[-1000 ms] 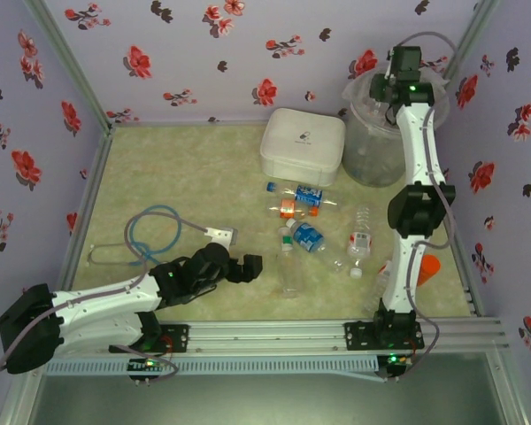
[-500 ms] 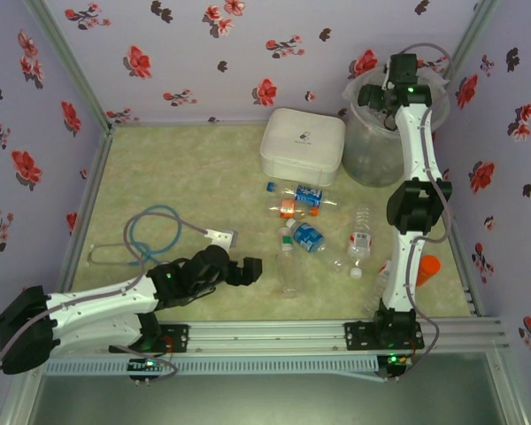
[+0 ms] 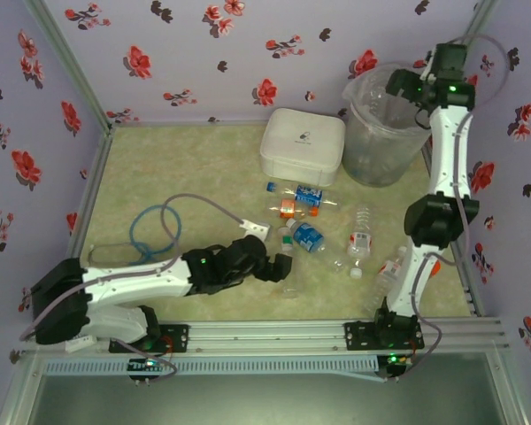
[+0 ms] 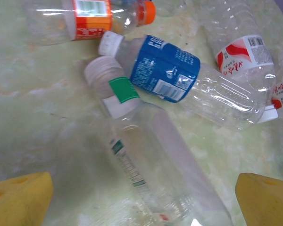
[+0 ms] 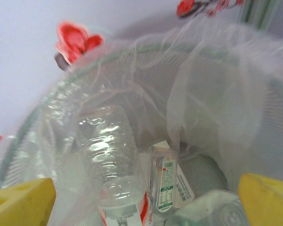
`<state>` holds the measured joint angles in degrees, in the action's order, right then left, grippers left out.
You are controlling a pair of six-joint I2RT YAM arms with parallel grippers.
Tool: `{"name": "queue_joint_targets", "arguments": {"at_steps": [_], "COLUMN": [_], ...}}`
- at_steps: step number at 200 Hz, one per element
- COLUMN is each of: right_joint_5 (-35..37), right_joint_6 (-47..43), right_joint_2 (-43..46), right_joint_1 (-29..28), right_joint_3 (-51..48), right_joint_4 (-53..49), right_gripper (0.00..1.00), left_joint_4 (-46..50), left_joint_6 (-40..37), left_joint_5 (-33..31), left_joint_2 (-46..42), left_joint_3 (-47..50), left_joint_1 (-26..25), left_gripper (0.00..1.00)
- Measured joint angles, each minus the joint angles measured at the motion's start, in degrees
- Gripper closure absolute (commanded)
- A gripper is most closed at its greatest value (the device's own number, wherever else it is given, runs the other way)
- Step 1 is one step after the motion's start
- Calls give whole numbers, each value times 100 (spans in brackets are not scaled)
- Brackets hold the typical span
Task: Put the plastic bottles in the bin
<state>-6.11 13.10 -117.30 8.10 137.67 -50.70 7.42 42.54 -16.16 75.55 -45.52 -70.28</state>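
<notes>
I should use my left gripper to take the clear white-capped bottle (image 3: 286, 237) by its body (image 4: 153, 165) and pass the bottle to my right gripper, because the bottle lies far from the bin.
Several plastic bottles lie on the table: a blue-labelled one (image 3: 307, 235), an orange-labelled one (image 3: 288, 208) and a red-and-white one (image 3: 360, 239). My left gripper (image 3: 270, 266) is open, low over a clear white-capped bottle (image 4: 146, 160) that lies between its yellow fingertips (image 4: 19, 200). The blue-labelled bottle (image 4: 170, 75) lies just beyond it. My right gripper (image 3: 409, 84) is open above the bin (image 3: 380, 133). Inside the bag-lined bin (image 5: 132, 52) lie a clear ribbed bottle (image 5: 106, 146) and a small labelled bottle (image 5: 164, 181), below the right gripper (image 5: 144, 202).
A white lidded box (image 3: 303, 144) stands left of the bin. A blue cable loop (image 3: 155, 232) lies left of the bottles. Another bottle (image 3: 389, 274) lies by the right arm's base. Flowered walls close in the table.
The right gripper opened over the bin and swung right along its rim. The left arm reached right, from open table to over the clear bottle.
</notes>
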Motion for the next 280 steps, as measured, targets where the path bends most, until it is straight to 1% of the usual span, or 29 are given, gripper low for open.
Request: {"name": "queue_joint_targets", "arguments": {"at_steps": [12,43,60,73,100,134,167,190,203,220,254,280], "right_joint_5": [-59,-232,-304,-319,-337,-514,-684,-861,-994,-1209,-1698,-1941], "right_joint_6": [81,433,673,817,933,966,966,973,975,1003,1106,1226], "right_joint_2": [474,1950,2608,2999,3738,4625,5104,5283,5320,5372,5608,5783], "right_joint_1": [13,-50,-76,-76,-140,-286,-326,-326,-326,-326,-341,-380], "right_joint_3": [-470,-2365,-3217,-3672,-4430,-5311,-5825,-6168,-6332,-6572,-7195,-7567], "right_joint_4": [168,977,1335,1482,1672,1786,1790,1792,1794,1808,2033,2232], "right_gripper": [0,0,0,0,0,0,0,0,0,1,0,0], "left_joint_4": [177,820,1080,1252,1528,1617,1714,1869,1928,1950,1969,1967], "left_joint_6": [-26,48,188,306,516,647,699,752,798,870,1038,1126], "left_joint_5": [-15,-28,-31,-31,0,232,411,470,501,546,612,660], "left_joint_2": [341,1152,1462,1650,1976,2404,2726,2780,2780,2778,2621,2393], "left_joint_3": [-382,-1379,-1659,-1749,-1810,-1965,-2168,-2205,-2205,-2170,-1814,-1499], "left_joint_1": [-72,-219,-238,-245,-271,-348,-361,-361,-361,-361,-337,-260], "left_gripper": [0,0,0,0,0,0,0,0,4,11,31,42]}}
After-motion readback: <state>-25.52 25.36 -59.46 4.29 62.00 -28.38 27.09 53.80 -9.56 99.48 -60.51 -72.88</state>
